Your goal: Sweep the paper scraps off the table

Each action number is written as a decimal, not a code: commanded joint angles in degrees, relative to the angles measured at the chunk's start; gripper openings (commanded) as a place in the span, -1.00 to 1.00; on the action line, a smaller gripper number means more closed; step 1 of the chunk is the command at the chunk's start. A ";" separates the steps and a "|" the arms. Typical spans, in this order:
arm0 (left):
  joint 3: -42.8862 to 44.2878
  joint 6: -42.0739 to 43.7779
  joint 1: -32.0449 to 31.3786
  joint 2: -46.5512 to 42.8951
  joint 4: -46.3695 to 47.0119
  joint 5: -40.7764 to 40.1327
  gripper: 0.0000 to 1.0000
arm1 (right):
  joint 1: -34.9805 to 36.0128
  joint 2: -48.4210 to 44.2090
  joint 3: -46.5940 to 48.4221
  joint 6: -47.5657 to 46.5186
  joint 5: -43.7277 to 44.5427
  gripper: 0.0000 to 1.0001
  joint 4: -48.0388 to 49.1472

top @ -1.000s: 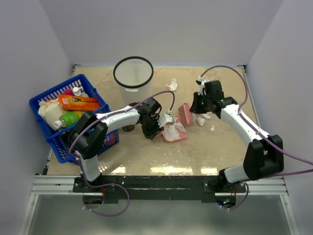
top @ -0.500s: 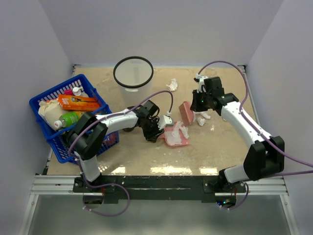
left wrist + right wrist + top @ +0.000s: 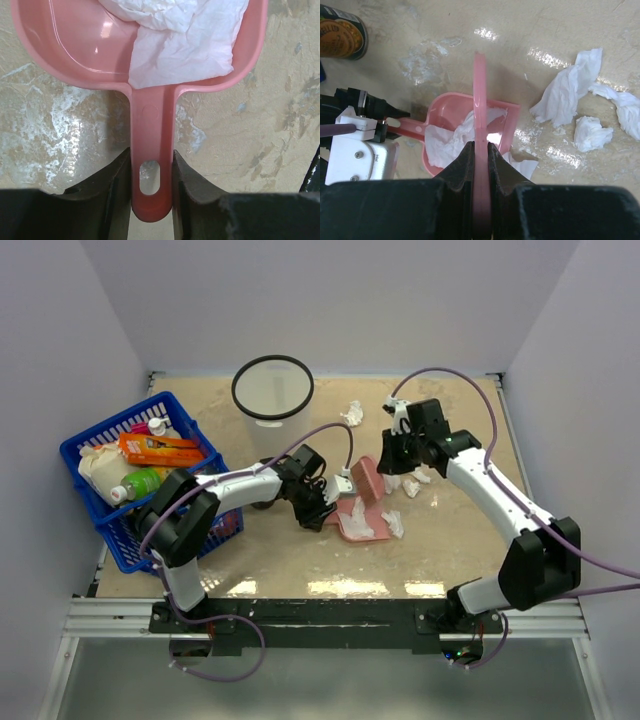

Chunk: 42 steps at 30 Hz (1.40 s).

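Note:
My right gripper needs to move beyond the scrap and sweep inward, since a scrap sticks out (image 3: 522,165) past the dustpan's edge and the blade is over the dustpan.
My left gripper (image 3: 336,502) (image 3: 151,186) is shut on the handle of the pink dustpan (image 3: 362,528) (image 3: 65,45), which lies flat on the beige table (image 3: 300,562). White paper scraps (image 3: 185,47) (image 3: 447,140) lie in the pan. My right gripper (image 3: 388,458) (image 3: 480,156) is shut on a thin pink sweeper blade (image 3: 366,478) (image 3: 479,100), held on edge over the pan's mouth. One scrap (image 3: 392,524) (image 3: 522,167) lies just right of the pan. More scraps (image 3: 414,483) (image 3: 570,95) lie right of the blade. One scrap (image 3: 352,412) lies far back.
A blue basket (image 3: 82,445) full of groceries stands at the left. A round bin with a black rim (image 3: 272,390) stands at the back. A brown can (image 3: 265,502) (image 3: 342,32) stands behind the left forearm.
My right gripper has carried the pink blade left, onto the pan's mouth. The dustpan has shifted slightly and now holds less paper. One scrap has ended up beside the pan's right edge.

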 commanded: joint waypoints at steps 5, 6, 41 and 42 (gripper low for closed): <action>-2.68 1.94 0.28 -5.07 4.17 4.52 -0.14 | 0.01 -6.31 7.69 -6.26 4.61 -1.00 -8.58; -3.03 1.85 0.28 -5.15 5.13 4.70 -0.14 | 0.01 -6.93 7.34 -7.58 5.93 -1.00 -10.33; -3.65 7.83 -5.17 -3.49 8.92 -4.79 -0.30 | 0.10 -11.25 -2.24 -15.95 6.56 -1.00 -15.71; -3.56 7.83 -5.17 -3.57 8.83 -4.62 -0.29 | 0.18 -11.07 -2.42 -15.59 6.21 -1.00 -15.62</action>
